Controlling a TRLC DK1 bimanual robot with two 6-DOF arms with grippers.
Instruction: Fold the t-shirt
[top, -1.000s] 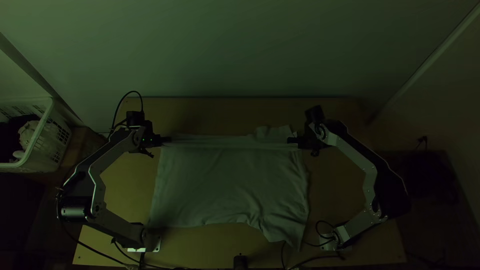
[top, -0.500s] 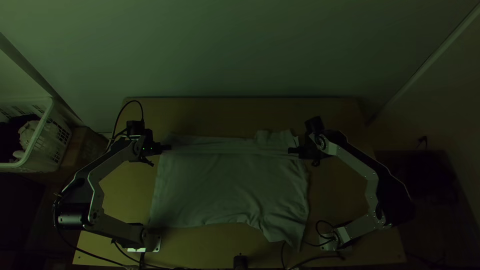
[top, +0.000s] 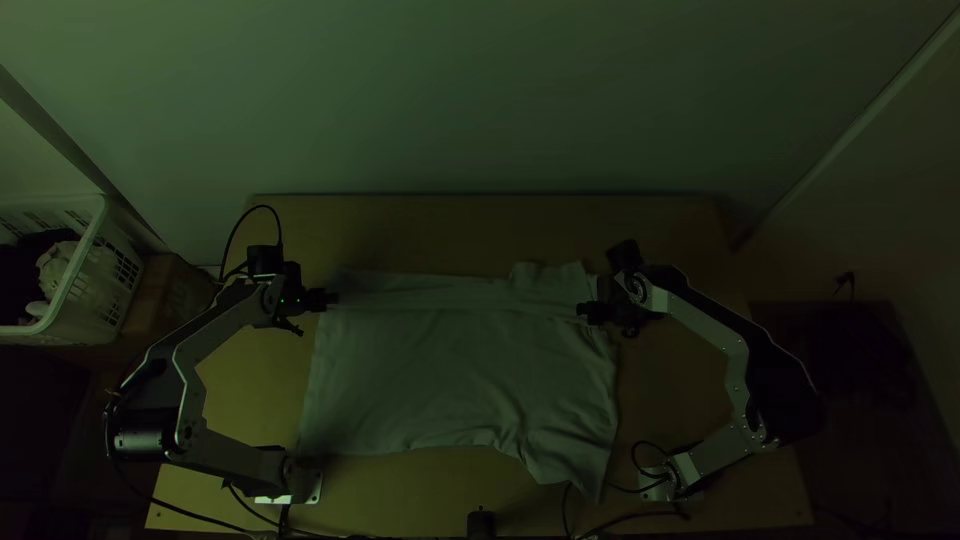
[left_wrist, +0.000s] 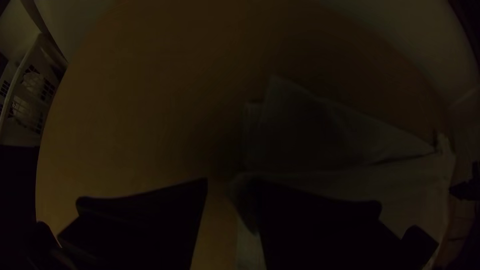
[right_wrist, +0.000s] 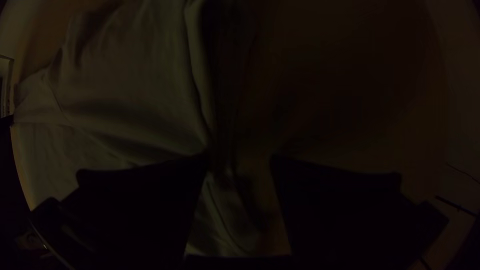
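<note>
The near sleeve (top: 568, 464) sticks out past the t-shirt's near edge (top: 450, 444), so the sleeve will hang down and drag behind when the robot folds that side of the t-shirt over.
A pale t-shirt (top: 450, 370) lies spread on the table, its far part folded over in a flat band with some bunching at the far right. At its far left corner is my left gripper (top: 332, 299). My right gripper (top: 585, 311) stands over the shirt's right edge. In the left wrist view, my left gripper (left_wrist: 232, 185) has its fingers apart beside the shirt's folded edge (left_wrist: 345, 175). My right gripper (right_wrist: 240, 162) is open too in the right wrist view, with the shirt's edge (right_wrist: 200, 100) running between its fingers.
A white basket (top: 85, 290) with clothes stands beyond the table's left side. The wooden table (top: 430, 225) shows bare wood along its far side. Cables (top: 620, 520) run by the right arm's base, and a small black object (top: 481, 524) is at the near edge.
Both grippers have come nearer to the table's front edge, and the left one has backed off slightly leftward. The shirt's taut far band has slackened and lies flatter.
</note>
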